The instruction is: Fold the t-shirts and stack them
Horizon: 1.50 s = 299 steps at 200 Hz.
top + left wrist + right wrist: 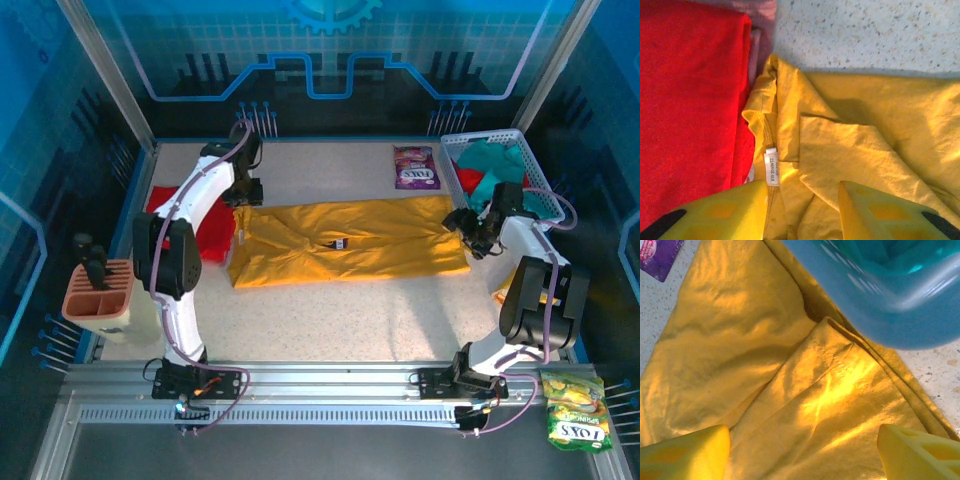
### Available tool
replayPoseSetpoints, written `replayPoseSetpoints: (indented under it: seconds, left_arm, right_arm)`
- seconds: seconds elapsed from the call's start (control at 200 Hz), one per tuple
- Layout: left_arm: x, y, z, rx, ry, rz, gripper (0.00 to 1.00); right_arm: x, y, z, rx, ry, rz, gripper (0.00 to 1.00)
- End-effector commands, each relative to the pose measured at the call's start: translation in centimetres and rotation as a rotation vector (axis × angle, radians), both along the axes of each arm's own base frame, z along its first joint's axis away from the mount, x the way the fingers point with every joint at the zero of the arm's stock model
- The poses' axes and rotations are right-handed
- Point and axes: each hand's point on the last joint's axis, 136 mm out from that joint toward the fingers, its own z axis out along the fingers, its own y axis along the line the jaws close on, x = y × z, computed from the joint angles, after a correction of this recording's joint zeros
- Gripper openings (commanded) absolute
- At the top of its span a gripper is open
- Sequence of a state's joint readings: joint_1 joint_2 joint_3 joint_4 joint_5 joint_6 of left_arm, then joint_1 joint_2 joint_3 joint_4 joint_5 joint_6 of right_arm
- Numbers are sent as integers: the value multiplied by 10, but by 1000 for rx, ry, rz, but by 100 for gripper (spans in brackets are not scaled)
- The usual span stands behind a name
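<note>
The mustard-yellow t-shirt (335,243) is lying crosswise from the red t-shirt to the basket, so the robot's right gripper should swing the hem end (425,230) closer to turn the t-shirt lengthwise before folding it.
A mustard-yellow t-shirt (370,245) lies folded into a long band across the middle of the table, its small dark logo (338,243) facing up. My left gripper (243,190) hovers over its left end, open, with the fingers either side of the collar and its white label (771,167). A folded red t-shirt (212,235) lies just left of that end and shows as a red slab (690,100) in the left wrist view. Over the shirt's right end, my right gripper (465,222) stands open above flat yellow cloth (740,340). Teal t-shirts (490,160) and red cloth (470,183) fill the basket.
The white basket (520,135) stands at the back right, its wall (890,300) close above the right fingers. A purple snack packet (415,167) lies left of it. A tool holder (97,290) sits at the left edge, and a FOX'S packet (575,410) lies at the near right.
</note>
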<state>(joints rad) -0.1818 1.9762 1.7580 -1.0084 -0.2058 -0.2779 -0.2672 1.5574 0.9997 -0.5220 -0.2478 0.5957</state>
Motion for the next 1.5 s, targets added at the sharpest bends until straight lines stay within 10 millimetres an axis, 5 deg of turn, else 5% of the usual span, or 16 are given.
replayPoseSetpoints:
  seconds: [0.0,0.265,0.375,0.715,0.991,1.236,1.491]
  left_arm:
    - [-1,-18,21,-10,-17,-12,43]
    - [-15,-95,2,-200,66,-80,39]
    - [-33,-109,-14,-238,109,-60,38]
    - [-83,-103,-67,-284,216,50,41]
    - [-86,-95,-92,-250,266,50,41]
    - [-68,-93,-106,-230,317,27,40]
    - [-46,-86,-103,-183,339,-28,39]
  right_arm:
    - [-4,8,7,7,-25,37,78]
    - [-9,24,7,29,-36,76,81]
    - [-8,37,8,-5,-39,145,82]
    - [43,65,-8,-151,34,258,77]
    - [76,63,-41,-213,137,273,64]
    - [64,67,-66,-346,292,368,54]
    - [44,79,-72,-400,369,463,50]
